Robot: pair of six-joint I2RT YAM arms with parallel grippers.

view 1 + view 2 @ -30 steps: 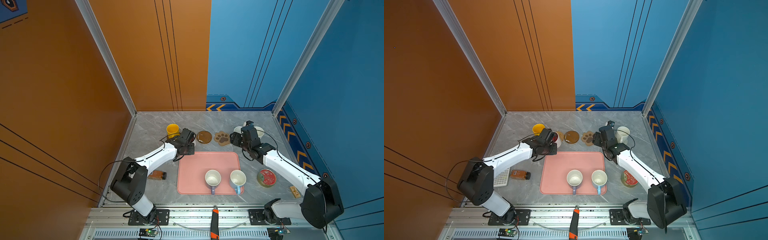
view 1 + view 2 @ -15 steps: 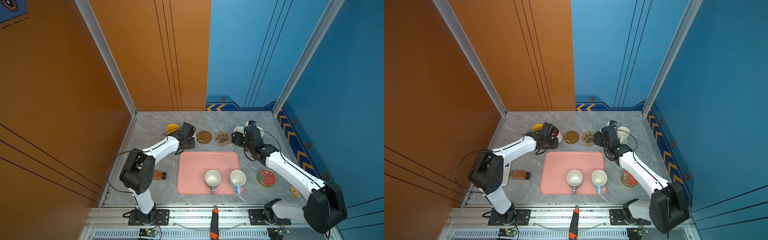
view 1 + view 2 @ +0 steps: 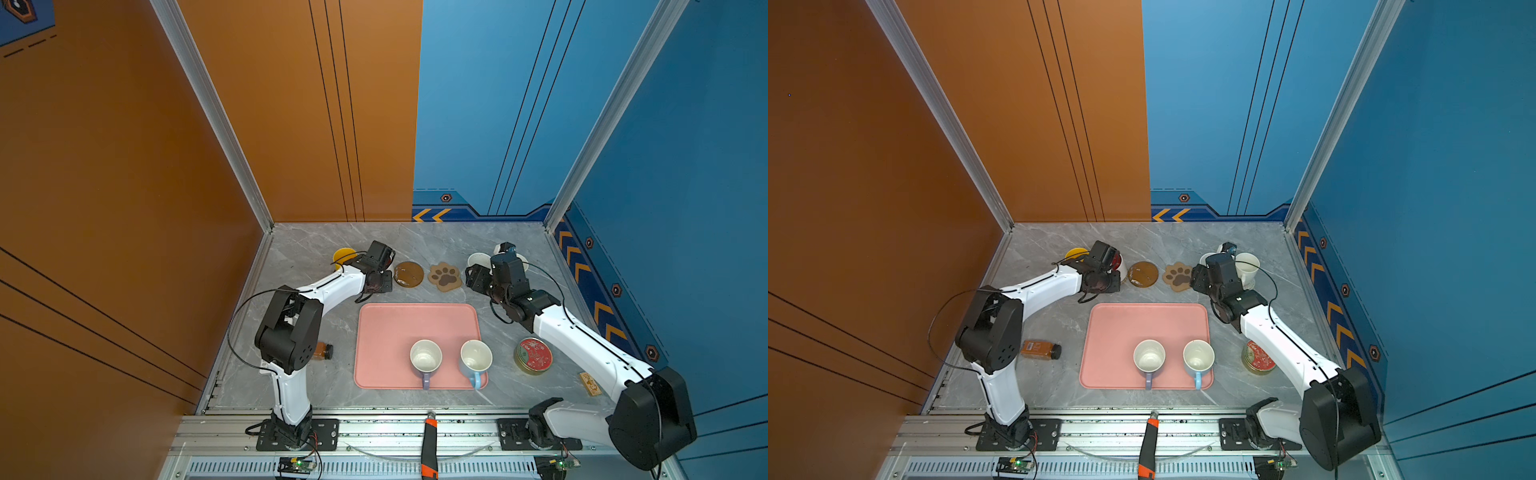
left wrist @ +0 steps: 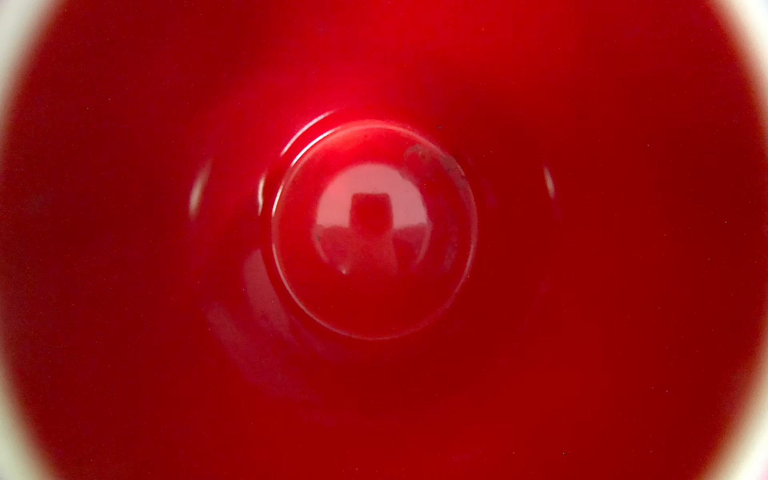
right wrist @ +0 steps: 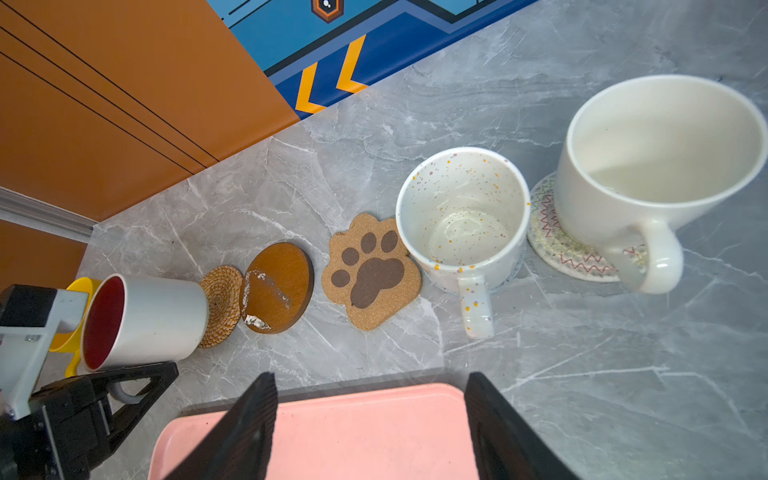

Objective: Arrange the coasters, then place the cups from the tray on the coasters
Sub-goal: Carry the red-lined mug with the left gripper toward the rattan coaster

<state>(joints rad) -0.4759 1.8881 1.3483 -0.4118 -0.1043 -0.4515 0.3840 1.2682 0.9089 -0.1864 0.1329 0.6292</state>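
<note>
The base of the white cup (image 5: 197, 326) with the red inside is above the tan rattan coaster (image 5: 223, 302), so the robot's left gripper should keep moving down until the cup rests flat.
My left gripper (image 3: 376, 276) is shut on the handle of the white cup with the red inside (image 5: 141, 320). That cup is upright, base at the tan rattan coaster (image 5: 222, 305), and its red inside (image 4: 374, 228) fills the left wrist view. A yellow cup (image 3: 344, 255) stands behind it. The brown disc coaster (image 3: 409, 274) and paw coaster (image 3: 445, 276) lie bare. A speckled cup (image 5: 461, 220) stands beside the paw coaster, and a cream cup (image 5: 660, 166) stands on a patterned coaster. Open and empty, my right gripper (image 5: 370, 376) hangs over the pink tray's (image 3: 399, 324) far edge. The tray holds a lilac cup (image 3: 425, 357) and a light blue cup (image 3: 476, 359).
A red-and-gold round tin (image 3: 534, 355) sits right of the tray under my right forearm. An amber bottle (image 3: 1040, 350) lies left of the tray beside the left arm's elbow. A small box (image 3: 590, 383) lies at the front right. An orange-handled tool (image 3: 430, 449) rests on the front rail.
The left arm's elbow has swung right and up, and its gripper has edged toward the back with the cup. The right gripper shifted slightly right, then stayed still.
</note>
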